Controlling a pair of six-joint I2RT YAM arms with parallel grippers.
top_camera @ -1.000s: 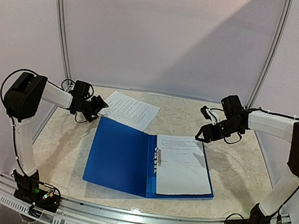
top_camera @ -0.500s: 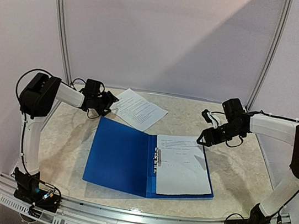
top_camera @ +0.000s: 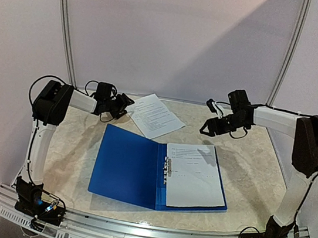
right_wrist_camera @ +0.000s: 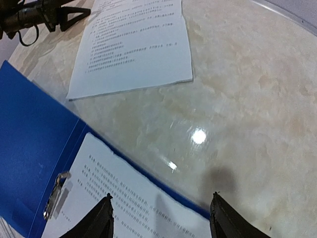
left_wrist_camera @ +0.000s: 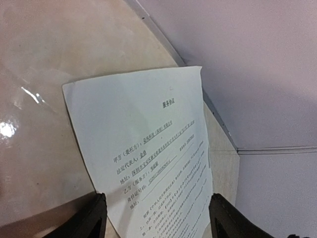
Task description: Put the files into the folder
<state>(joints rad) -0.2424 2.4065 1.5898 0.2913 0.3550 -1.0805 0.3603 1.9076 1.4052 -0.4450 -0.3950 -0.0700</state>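
Observation:
The loose sheet's corner (top_camera: 182, 124) facing my right gripper is clear of the blue folder, so I should keep going toward that corner until my fingers are on both sides of it.
The blue folder (top_camera: 126, 165) lies open in the middle of the table. One printed sheet (top_camera: 195, 177) lies on its right half beside the metal clip (top_camera: 167, 166). A second printed sheet (top_camera: 155, 115) lies loose on the table behind the folder. My left gripper (top_camera: 127, 104) is low at that sheet's left end. In the left wrist view the loose sheet (left_wrist_camera: 143, 139) runs between the spread fingers of the left gripper (left_wrist_camera: 158, 218). My right gripper (top_camera: 206, 127) is open and empty above the folder's far right edge. The right wrist view shows the right gripper (right_wrist_camera: 161, 220), the filed sheet (right_wrist_camera: 129, 203) and the loose sheet (right_wrist_camera: 133, 49).
The table top (top_camera: 248, 161) is glossy beige marble, bounded by a straight metal frame (top_camera: 63, 40) and pale walls at the back and sides. An aluminium rail (top_camera: 142, 235) runs along the near edge. The left gripper also shows in the right wrist view (right_wrist_camera: 39, 15).
My left gripper moved back and to the right, and the loose sheet slid and turned rightward with it. My right gripper moved back and to the left, off the filed sheet's far corner.

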